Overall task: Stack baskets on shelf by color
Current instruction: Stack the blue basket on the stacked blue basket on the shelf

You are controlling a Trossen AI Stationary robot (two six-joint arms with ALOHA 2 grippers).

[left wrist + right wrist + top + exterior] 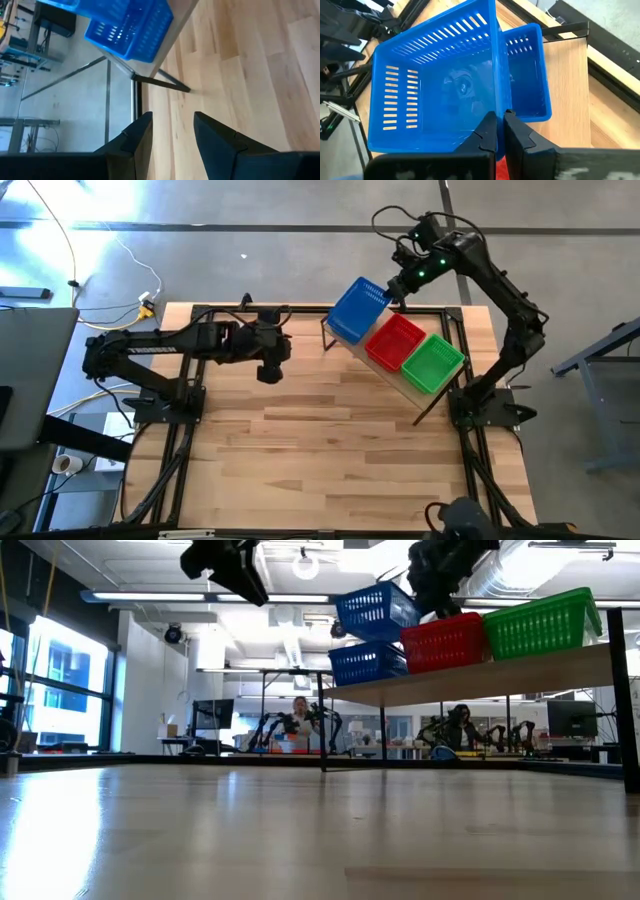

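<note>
The upper blue basket (376, 610) is hanging over the lower blue basket (366, 663), and their sides are parallel. My right gripper should keep lowering the upper basket until it sits inside the lower one.
The shelf (400, 385) stands slantwise at the table's far right. On its plank rest a blue basket (368, 662), a red basket (393, 340) and a green basket (432, 362), in a row. A second blue basket (375, 610) hangs tilted just above the first, with my right gripper (500, 117) shut on it. My left gripper (270, 373) hovers open above the table left of the shelf, with nothing between its fingers (137, 132). My right gripper pinches the top rim of one wall (498, 107) of the upper blue basket between its two fingers, one finger inside and one outside. The fingers slant down from the far right. The basket hangs tilted, lifted over the blue basket on the shelf; whether they touch, I cannot tell.
The bare wooden tabletop (330, 450) stretches across the near half. Black frame rails (175, 470) run along the table's sides and far edge. A thin black shelf leg (160, 82) stands on the table near my left gripper. People (298, 715) sit at other stations in the room beyond.
</note>
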